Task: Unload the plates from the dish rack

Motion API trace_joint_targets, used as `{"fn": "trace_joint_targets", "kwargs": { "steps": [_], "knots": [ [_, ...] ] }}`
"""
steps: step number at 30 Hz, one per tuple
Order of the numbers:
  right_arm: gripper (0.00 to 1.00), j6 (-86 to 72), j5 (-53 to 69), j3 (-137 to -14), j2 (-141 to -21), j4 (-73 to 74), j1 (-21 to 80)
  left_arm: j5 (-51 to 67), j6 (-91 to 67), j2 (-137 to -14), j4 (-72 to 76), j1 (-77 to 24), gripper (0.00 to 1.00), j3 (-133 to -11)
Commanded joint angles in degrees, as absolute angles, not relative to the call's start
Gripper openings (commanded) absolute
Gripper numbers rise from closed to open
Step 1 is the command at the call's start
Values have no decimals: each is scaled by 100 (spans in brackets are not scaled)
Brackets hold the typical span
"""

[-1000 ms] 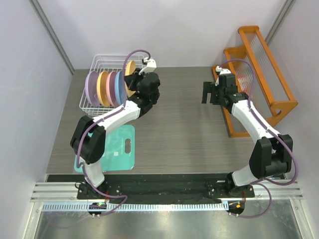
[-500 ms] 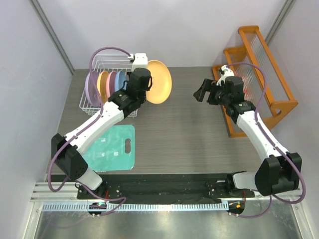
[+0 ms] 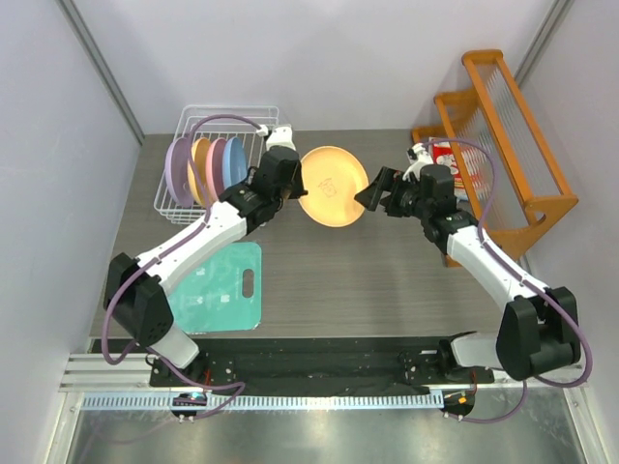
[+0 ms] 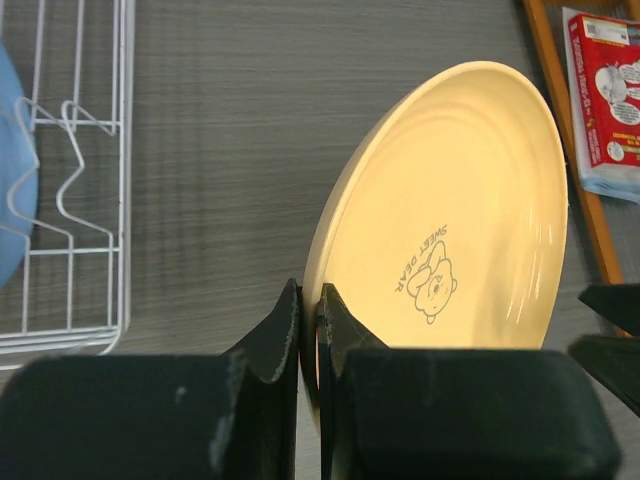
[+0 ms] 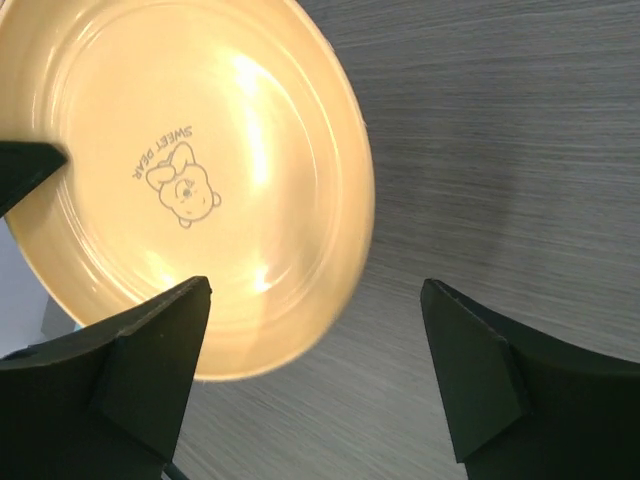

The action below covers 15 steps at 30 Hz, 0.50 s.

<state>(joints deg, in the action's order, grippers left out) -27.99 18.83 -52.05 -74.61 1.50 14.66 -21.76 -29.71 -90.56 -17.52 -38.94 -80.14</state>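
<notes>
The yellow-orange plate's rim [image 3: 305, 181] is held in my closed left gripper, so my right gripper should take the yellow-orange plate's far edge [image 3: 364, 184] to free my left gripper for the light blue plate.
My left gripper [image 3: 293, 182] [image 4: 308, 296] is shut on the rim of the yellow-orange plate [image 3: 332, 186] [image 4: 450, 210] and holds it tilted above the table's middle. The plate has a small bear print. My right gripper [image 3: 371, 192] [image 5: 315, 290] is open, and the plate's [image 5: 180, 160] far edge lies between its spread fingers without visible contact. The white wire dish rack [image 3: 228, 110] [image 4: 118, 180] stands at the back left. It holds the lavender [image 3: 177, 169], orange [image 3: 200, 166], pink [image 3: 217, 164] and light blue [image 3: 234, 160] plates upright.
An orange wooden shelf rack [image 3: 503, 135] stands along the right side, with a red printed box [image 3: 447, 155] [image 4: 605, 90] in it. A teal cutting mat [image 3: 218, 288] lies at the near left. Grey walls close in on the left and the back.
My left gripper has lifted the yellow-orange plate out of the rack and carried it right to the table's middle. My right gripper has moved left up to the plate's edge.
</notes>
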Motion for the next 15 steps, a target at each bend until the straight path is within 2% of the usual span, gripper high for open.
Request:
{"fn": "trace_joint_targets", "kwargs": {
  "steps": [1, 3, 4, 6, 7, 10, 11, 12, 13, 15],
  "knots": [
    [84, -2936, 1934, -5168, -7795, -492, 1564, -1732, -3348, -9027, -1231, -3929, 0, -7919],
    [77, -2953, 1934, -5168, -7936, -562, 1564, -1644, -3375, -8983, -1161, -3937, 0, -7867],
    [66, -2953, 1925, -5177, -7989, -571, 1564, -1635, -3375, -8974, -1117, -3937, 0, -7849],
    [53, -2936, 1881, -5168, -8103, -563, 1564, -1696, -3366, -8930, -1107, -3929, 0, -7831],
    [33, -2909, 1863, -5151, -8121, -563, 1564, -1714, -3349, -8895, -1107, -3937, 0, -7822],
    [2, -2865, 1574, -5107, -8016, -414, 1564, -1801, -3296, -8798, -1081, -3929, 0, -7743],
    [1, -2804, 1469, -5098, -7963, -370, 1564, -1837, -3278, -8789, -1098, -3937, 4, -7717],
    [1, -2786, 1268, -5080, -7841, -230, 1564, -1976, -3226, -8763, -1116, -3929, 12, -7673],
    [1, -2769, 1161, -5080, -7788, -133, 1564, -2038, -3199, -8719, -1125, -3929, 36, -7647],
    [1, -2725, 820, -5063, -7604, 226, 1556, -2327, -3112, -8666, -1195, -3929, 61, -7603]
  ]
}}
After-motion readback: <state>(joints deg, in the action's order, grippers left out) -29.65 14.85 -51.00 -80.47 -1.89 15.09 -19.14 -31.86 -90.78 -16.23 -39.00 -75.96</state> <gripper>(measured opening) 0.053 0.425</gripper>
